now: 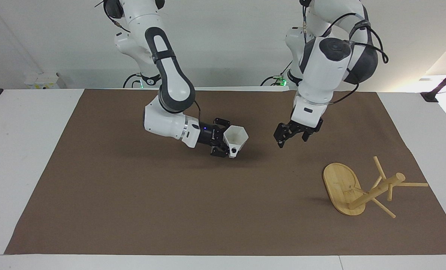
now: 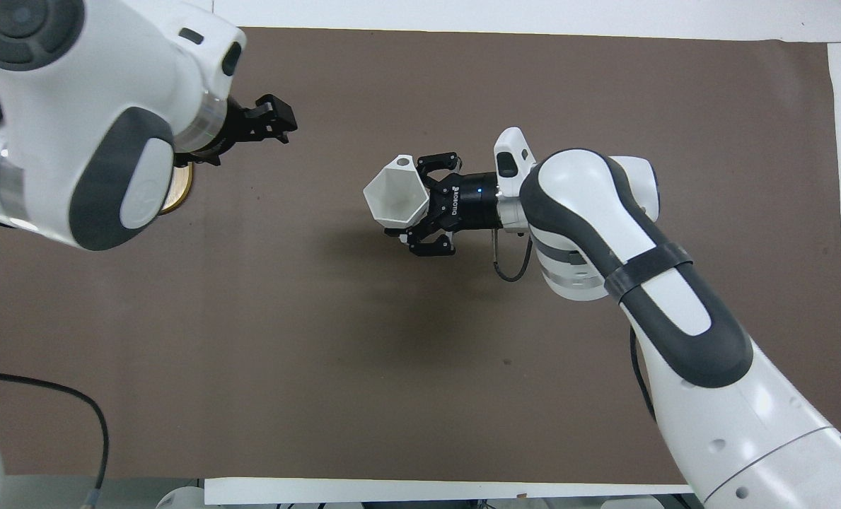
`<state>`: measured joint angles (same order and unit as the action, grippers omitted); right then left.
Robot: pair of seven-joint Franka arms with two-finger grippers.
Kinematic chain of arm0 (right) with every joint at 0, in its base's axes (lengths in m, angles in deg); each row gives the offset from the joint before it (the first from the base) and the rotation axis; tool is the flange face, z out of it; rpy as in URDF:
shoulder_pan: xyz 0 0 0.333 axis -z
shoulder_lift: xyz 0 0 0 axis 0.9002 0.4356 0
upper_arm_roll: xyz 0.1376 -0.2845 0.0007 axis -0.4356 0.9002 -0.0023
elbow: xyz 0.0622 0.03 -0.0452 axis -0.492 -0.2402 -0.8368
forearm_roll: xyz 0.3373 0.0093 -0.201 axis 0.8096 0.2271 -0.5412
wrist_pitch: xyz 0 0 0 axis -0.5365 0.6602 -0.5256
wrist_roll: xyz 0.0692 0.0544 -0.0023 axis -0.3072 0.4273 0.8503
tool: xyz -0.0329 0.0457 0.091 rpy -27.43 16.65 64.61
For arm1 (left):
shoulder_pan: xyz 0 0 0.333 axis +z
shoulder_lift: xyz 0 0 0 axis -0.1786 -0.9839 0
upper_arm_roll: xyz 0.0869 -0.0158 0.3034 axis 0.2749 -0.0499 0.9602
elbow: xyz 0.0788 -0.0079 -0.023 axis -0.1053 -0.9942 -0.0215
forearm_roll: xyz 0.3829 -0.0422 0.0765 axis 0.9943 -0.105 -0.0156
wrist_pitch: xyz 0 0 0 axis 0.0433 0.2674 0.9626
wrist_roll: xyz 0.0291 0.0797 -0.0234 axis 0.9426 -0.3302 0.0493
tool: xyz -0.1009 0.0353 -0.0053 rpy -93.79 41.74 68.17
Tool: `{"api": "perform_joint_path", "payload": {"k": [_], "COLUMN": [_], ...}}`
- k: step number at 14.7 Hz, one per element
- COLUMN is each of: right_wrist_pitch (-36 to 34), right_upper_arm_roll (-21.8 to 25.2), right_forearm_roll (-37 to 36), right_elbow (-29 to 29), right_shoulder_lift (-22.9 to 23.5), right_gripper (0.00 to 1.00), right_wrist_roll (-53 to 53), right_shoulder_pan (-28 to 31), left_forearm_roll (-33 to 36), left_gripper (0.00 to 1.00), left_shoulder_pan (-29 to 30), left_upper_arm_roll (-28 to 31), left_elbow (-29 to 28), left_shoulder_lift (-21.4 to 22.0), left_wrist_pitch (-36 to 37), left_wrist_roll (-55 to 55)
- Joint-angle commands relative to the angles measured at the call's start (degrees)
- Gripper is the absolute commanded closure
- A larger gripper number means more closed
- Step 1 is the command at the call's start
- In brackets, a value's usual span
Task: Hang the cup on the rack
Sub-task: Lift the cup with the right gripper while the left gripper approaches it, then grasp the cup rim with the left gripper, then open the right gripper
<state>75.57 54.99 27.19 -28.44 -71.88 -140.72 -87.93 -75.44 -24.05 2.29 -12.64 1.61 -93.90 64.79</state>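
I expect the white faceted cup (image 2: 396, 196) to hang by its handle when I slide it onto the rack, because an open handle (image 2: 404, 161) sticks out from the cup.
The white faceted cup (image 1: 238, 135) is held side-on in my right gripper (image 1: 227, 142), a little above the middle of the brown mat, its mouth turned toward the left arm's end. It also shows in the overhead view (image 2: 392, 201), with the right gripper (image 2: 421, 210) shut on it. My left gripper (image 1: 291, 138) is open and empty, hanging over the mat beside the cup, a short gap away; in the overhead view (image 2: 275, 124) it points at the cup. The bamboo rack (image 1: 373, 193) stands on its oval base toward the left arm's end. In the overhead view only a sliver of its base (image 2: 182, 192) shows.
The brown mat (image 1: 170, 210) covers most of the white table (image 1: 16, 150). The left arm's bulky upper links (image 2: 88, 120) hide the rack's corner in the overhead view. A black cable (image 2: 73, 403) lies near the robots' edge.
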Motion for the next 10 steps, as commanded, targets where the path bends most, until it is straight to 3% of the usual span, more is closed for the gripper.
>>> {"api": "perform_joint_path", "payload": {"k": [1, 4, 10], "right_wrist_pitch": [2.9, 7.5, 7.8], "right_upper_arm_roll": [0.2, 0.2, 0.2], "right_forearm_roll": [1.0, 1.1, 1.1], "right_elbow": [-0.8, -0.8, -0.8], "right_shoulder_lift": [-1.5, -1.5, -1.5], "right_gripper": [0.79, 0.78, 0.78], "right_wrist_roll": [2.4, 3.5, 3.8], "right_shoulder_pan": [-2.3, -4.9, -4.9], "left_forearm_roll": [-0.9, -1.7, -2.7], "left_gripper": [0.00, 0.00, 0.03], "left_shoulder_pan": [-2.9, -5.4, -6.9], "left_upper_arm_roll": [0.9, 0.9, 0.6], "left_elbow": [1.7, 1.2, -4.0], "left_shoulder_lift": [-0.8, -0.7, 1.6], "left_wrist_pitch": [0.6, 1.4, 2.7], "left_wrist_roll": [2.1, 2.9, 2.4]}}
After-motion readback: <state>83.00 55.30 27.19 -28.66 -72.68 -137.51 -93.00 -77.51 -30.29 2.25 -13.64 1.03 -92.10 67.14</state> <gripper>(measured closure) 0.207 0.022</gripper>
